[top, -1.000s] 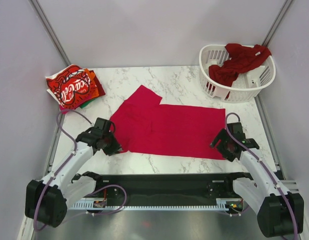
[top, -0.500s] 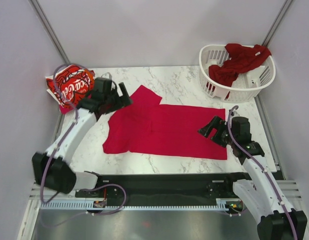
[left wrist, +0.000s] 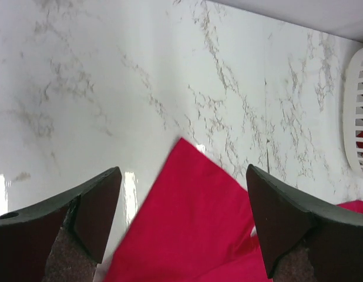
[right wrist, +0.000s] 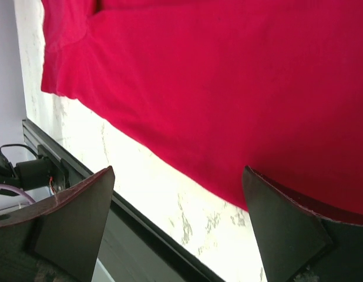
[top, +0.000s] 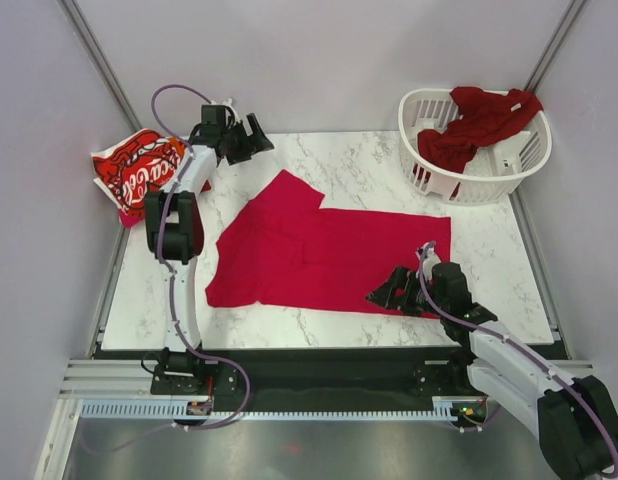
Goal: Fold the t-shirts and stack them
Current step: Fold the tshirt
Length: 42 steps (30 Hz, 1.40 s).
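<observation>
My gripper is to lift the bright red t-shirt, and slack creases (top: 297, 243) cross the t-shirt below the sleeve. Because of them, its back edge (top: 381, 211) will sag and the front hem will stay put when I lift.
A bright red t-shirt (top: 334, 258) lies spread flat on the marble table (top: 369, 160), one sleeve pointing toward the back left. My left gripper (top: 261, 138) hovers open at the far back, above that sleeve's tip (left wrist: 187, 223), which shows between its fingers (left wrist: 99, 200). My right gripper (top: 381, 296) stands open just over the shirt's front hem (right wrist: 187, 158), holding nothing. A folded Coca-Cola t-shirt (top: 139, 175) tops a small stack at the left edge. A dark red t-shirt (top: 481, 122) hangs over the basket.
The white slatted laundry basket (top: 519, 170) stands at the back right corner, and its side shows in the left wrist view (left wrist: 358, 111). Grey walls enclose the table on three sides. The black rail (top: 319, 365) runs along the table's near edge.
The left gripper opened and let go of the shirt's near left corner. The left arm swung far back to the sleeve; the right arm slid left along the front hem.
</observation>
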Each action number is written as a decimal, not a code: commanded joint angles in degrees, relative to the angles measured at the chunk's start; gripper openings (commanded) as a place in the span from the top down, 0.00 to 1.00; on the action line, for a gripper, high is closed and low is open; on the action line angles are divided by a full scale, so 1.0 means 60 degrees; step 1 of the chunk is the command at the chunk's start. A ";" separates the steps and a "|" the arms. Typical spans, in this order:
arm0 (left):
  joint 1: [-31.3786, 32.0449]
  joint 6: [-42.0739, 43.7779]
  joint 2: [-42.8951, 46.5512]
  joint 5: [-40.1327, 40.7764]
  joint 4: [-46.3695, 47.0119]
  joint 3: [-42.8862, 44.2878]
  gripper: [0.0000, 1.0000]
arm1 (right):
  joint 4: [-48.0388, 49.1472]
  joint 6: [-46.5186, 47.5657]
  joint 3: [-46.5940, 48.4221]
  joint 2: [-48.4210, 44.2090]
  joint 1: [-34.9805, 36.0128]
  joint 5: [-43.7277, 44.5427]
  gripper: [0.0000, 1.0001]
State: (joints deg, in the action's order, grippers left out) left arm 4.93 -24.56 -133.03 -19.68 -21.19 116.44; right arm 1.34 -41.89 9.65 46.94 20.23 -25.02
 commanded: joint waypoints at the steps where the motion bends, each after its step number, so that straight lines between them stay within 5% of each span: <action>1: -0.0133 0.0197 -0.1189 -0.1667 0.0353 0.1523 0.06 | 0.1811 -0.0182 0.0105 0.0407 0.0159 0.0390 0.02; 6: -0.0148 -0.0665 -0.2173 -0.2824 0.0353 0.1922 0.06 | 0.2280 -0.0196 0.0193 0.1346 0.0188 0.0244 0.02; 20: 0.0716 -0.0814 -0.2189 -0.2872 0.0133 0.0823 0.16 | 0.2398 -0.0182 0.0208 0.1537 0.0188 0.0214 0.02; 30: 0.1054 -0.0112 -0.2071 -0.2595 0.0133 0.0383 0.55 | 0.2398 -0.0196 0.0193 0.1552 0.0188 0.0199 0.02; 34: 0.1068 -0.0097 -0.2013 -0.2345 0.0133 0.0310 0.95 | 0.2398 -0.0182 0.0193 0.1610 0.0188 0.0199 0.02; 38: 0.1054 -0.0068 -0.1343 -0.1878 -0.0041 -0.0055 0.98 | 0.2355 -0.0138 0.0237 0.1596 0.0188 0.0214 0.02; 42: 0.0747 0.0137 0.0314 -0.0006 -0.0437 -0.1460 0.98 | 0.1989 0.0008 0.0427 0.1421 0.0174 0.0214 0.02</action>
State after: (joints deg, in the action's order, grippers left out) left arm 10.81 -26.87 -140.73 -29.63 -19.81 112.18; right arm 13.04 -43.13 9.72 56.29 21.17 -24.10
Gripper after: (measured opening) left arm 0.044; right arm 0.979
